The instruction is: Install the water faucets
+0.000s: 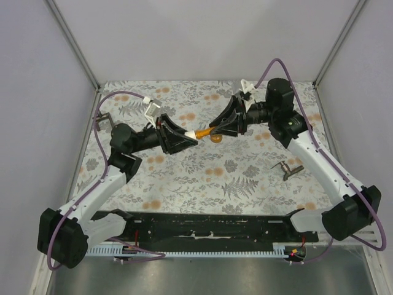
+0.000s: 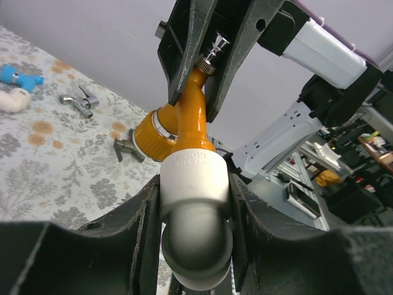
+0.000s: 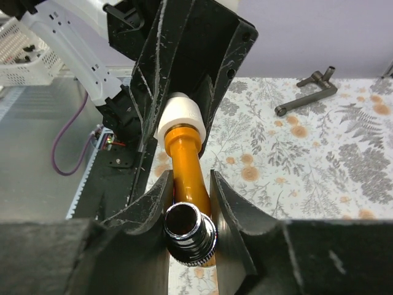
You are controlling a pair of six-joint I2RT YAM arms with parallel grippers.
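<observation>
My left gripper is holding the white elbow fitting (image 1: 191, 134) in line with the orange neck (image 1: 204, 131), so my right gripper keeps turning the neck until the twist comes to its end.
An orange faucet (image 1: 210, 132) with a round knob (image 1: 216, 137) hangs above the middle of the table between both grippers. My left gripper (image 1: 194, 136) is shut on the white elbow fitting (image 2: 195, 184) at the faucet's base. My right gripper (image 1: 217, 128) is shut on the faucet's orange neck (image 3: 186, 161), just behind its chrome threaded tip (image 3: 190, 234). In the left wrist view my left gripper (image 2: 196, 193) clamps the fitting, and the orange faucet (image 2: 187, 126) rises from it. In the right wrist view my right gripper (image 3: 190, 187) shows, with the white fitting (image 3: 180, 117) beyond.
A dark metal lever handle (image 1: 288, 168) lies on the floral table at the right, another (image 1: 103, 119) at the far left edge. A small blue faucet (image 2: 16, 76) and a white part (image 2: 12, 99) lie on the table. White clips (image 1: 150, 108) (image 1: 247, 86) sit on my grippers' wrists.
</observation>
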